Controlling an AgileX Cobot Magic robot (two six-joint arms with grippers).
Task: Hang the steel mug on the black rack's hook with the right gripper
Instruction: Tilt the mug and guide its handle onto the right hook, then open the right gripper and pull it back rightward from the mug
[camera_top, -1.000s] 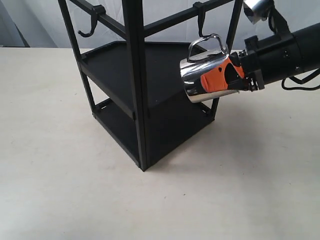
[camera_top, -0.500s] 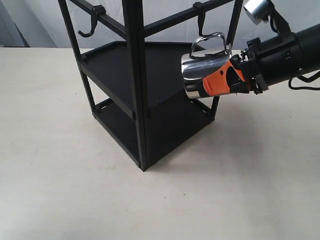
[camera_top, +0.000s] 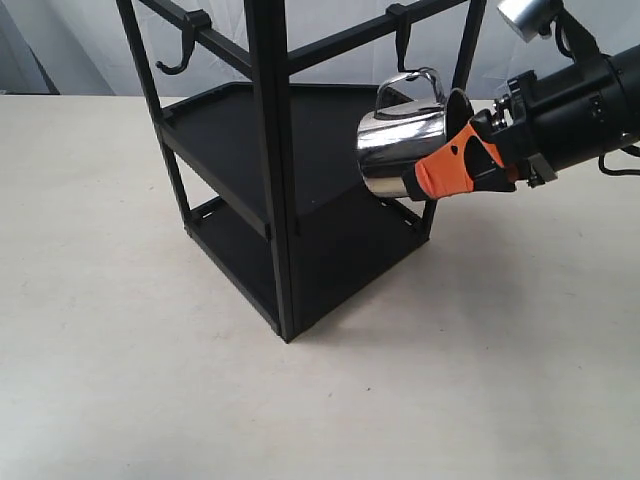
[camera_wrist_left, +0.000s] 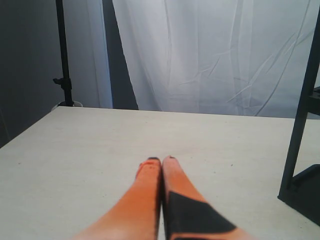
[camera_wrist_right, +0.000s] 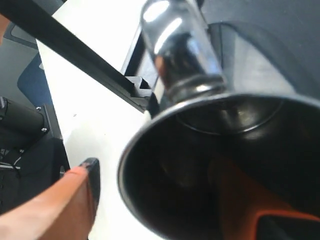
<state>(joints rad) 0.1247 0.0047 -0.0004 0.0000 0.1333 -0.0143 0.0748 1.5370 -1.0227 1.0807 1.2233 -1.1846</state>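
I expect the steel mug (camera_top: 398, 147) to stay hanging sideways when I pull back, because the looped handle meets the hook (camera_top: 404, 75) while my right gripper is open.
The steel mug (camera_top: 395, 150) is tilted with its rim toward the right, in front of the black rack (camera_top: 270, 150). Its looped handle (camera_top: 410, 82) points up, right under the hook (camera_top: 402, 48) on the rack's top rail; whether the loop rests on the hook's tip I cannot tell. My right gripper (camera_top: 435, 165) is open and straddles the mug's wall: one orange finger (camera_wrist_right: 75, 200) is outside with a gap to the rim, the other finger (camera_wrist_right: 235, 190) is inside the mug (camera_wrist_right: 210, 165). My left gripper (camera_wrist_left: 161, 160) is shut and empty over the bare table.
A second hook (camera_top: 180, 52) hangs on the rack's left top rail. The rack's two tray shelves (camera_top: 230, 120) lie behind and below the mug. One rack post (camera_wrist_left: 300, 115) stands beside the left gripper. The pale table (camera_top: 150, 380) spreads around the rack.
The right arm has drawn back to the right and slightly up, and its outer finger has slid off the mug's side. The mug stayed under the hook and tipped a little more level, onto its side.
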